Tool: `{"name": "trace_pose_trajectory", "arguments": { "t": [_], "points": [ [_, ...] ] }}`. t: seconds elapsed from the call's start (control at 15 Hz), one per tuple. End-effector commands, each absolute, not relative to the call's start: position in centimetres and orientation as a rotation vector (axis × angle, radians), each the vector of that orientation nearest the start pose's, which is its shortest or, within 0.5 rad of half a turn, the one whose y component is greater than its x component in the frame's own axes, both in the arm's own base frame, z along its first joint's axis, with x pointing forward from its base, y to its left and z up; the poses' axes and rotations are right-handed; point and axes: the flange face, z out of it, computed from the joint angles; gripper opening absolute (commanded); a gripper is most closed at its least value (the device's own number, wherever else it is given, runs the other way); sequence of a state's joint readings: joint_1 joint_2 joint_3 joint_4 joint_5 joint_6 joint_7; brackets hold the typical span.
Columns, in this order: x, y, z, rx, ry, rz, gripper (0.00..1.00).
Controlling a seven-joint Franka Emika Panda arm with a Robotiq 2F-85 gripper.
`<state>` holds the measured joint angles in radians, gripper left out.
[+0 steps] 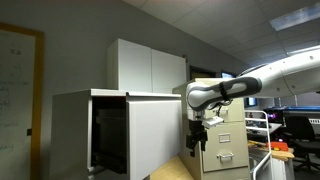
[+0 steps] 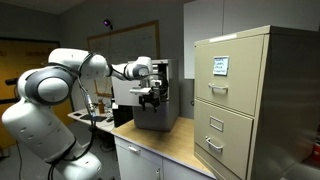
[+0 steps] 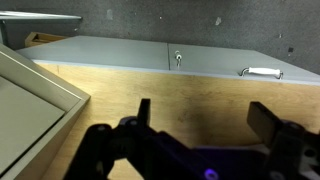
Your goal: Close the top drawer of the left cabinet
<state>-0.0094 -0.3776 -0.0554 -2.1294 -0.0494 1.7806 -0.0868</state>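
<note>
The dark drawer side (image 1: 113, 134) goes straight back from the drawer's upright flat front, so the top drawer (image 1: 154, 133) will glide straight in when I push it.
The left cabinet (image 1: 75, 110) is a wide off-white metal box. Its top drawer (image 1: 155, 135) is pulled out, with the flat front standing forward and the dark inside (image 1: 108, 140) showing. My gripper (image 1: 197, 138) hangs just beside the drawer front, over the wooden counter. In an exterior view the gripper (image 2: 150, 97) is in front of the drawer front (image 2: 165, 112). In the wrist view the gripper (image 3: 205, 112) is open and empty above the wood, and the filing cabinet's beige edge (image 3: 35, 90) is at the left.
A narrow beige filing cabinet (image 1: 225, 140) (image 2: 250, 100) with handled drawers stands close beside the gripper; it shows in the wrist view (image 3: 200, 62) too. A taller white two-door cupboard (image 1: 150, 65) stands behind. The wooden counter (image 3: 190, 90) lies below.
</note>
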Motion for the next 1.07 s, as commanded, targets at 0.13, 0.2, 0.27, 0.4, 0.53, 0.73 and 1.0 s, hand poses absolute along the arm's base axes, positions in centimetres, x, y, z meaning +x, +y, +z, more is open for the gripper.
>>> {"name": "trace_pose_trajectory", "arguments": {
  "t": [0.13, 0.2, 0.27, 0.4, 0.53, 0.73, 1.0],
  "points": [
    [44.3, -3.6, 56.5, -3.171, -0.056, -0.041, 1.00],
    [44.3, -3.6, 56.5, -3.171, -0.056, -0.041, 1.00],
    [44.4, -3.6, 56.5, -3.174, -0.042, -0.046, 1.00],
    [44.5, -3.5, 56.4, -3.171, -0.035, -0.049, 1.00],
    [44.7, -3.4, 56.4, -3.172, -0.035, -0.058, 1.00],
    [45.0, -3.0, 56.8, -3.173, -0.037, -0.092, 1.00],
    [44.9, -2.5, 58.1, -3.177, -0.054, -0.162, 1.00]
  ]
}}
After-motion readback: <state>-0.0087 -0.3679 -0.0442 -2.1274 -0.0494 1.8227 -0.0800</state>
